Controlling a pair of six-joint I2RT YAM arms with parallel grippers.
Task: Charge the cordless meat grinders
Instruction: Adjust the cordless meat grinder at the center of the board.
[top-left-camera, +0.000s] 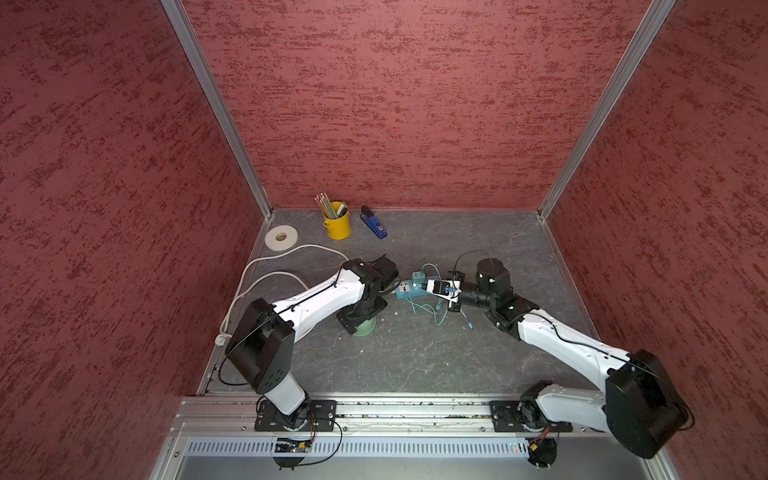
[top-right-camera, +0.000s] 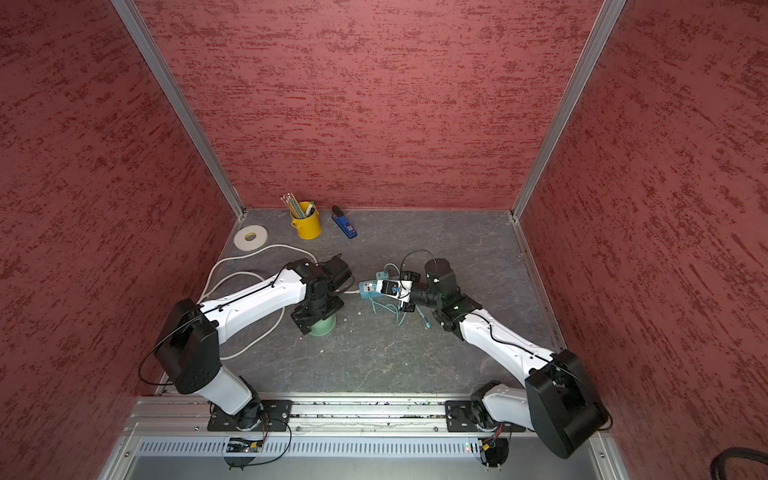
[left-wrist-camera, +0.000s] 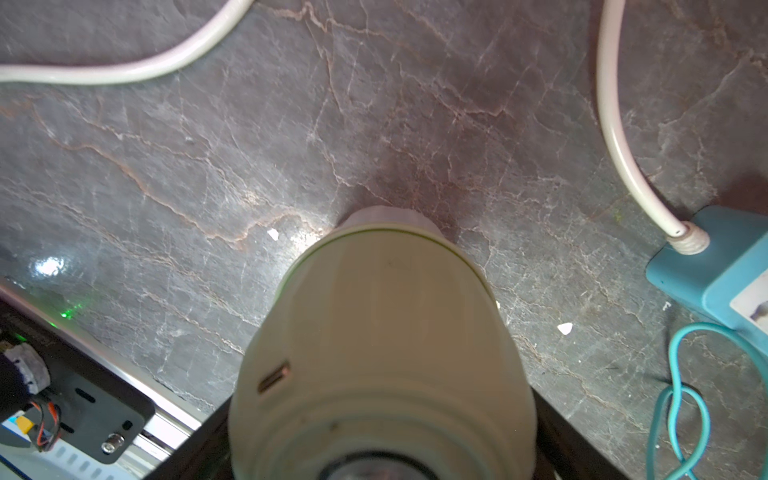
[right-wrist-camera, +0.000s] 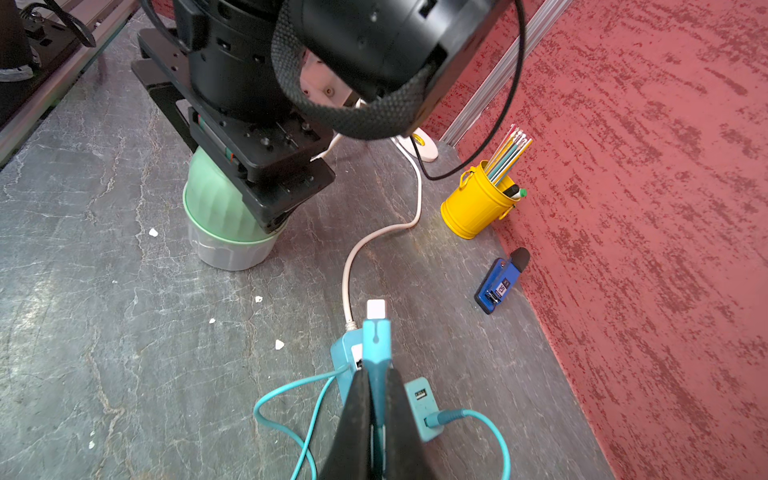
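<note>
My right gripper is holding the plug, and the slot on the grinder's dome points away from it. My left gripper should turn the grinder until the slot faces the plug.
The cordless meat grinder is a pale mint-green dome on a clear cup, standing upright on the grey floor left of centre. My left gripper reaches down over it, with a dark finger tight against each side of the dome and no gap showing. A small slot shows on the dome's side. My right gripper is shut on the teal cable's plug. The plug's pale tip points toward the grinder, well apart from it.
A teal power strip with a white cord lies under the right gripper. A teal adapter is plugged into it, and the cable loops trail beside it. A yellow pencil cup, a blue stapler and a tape roll sit by the back wall.
</note>
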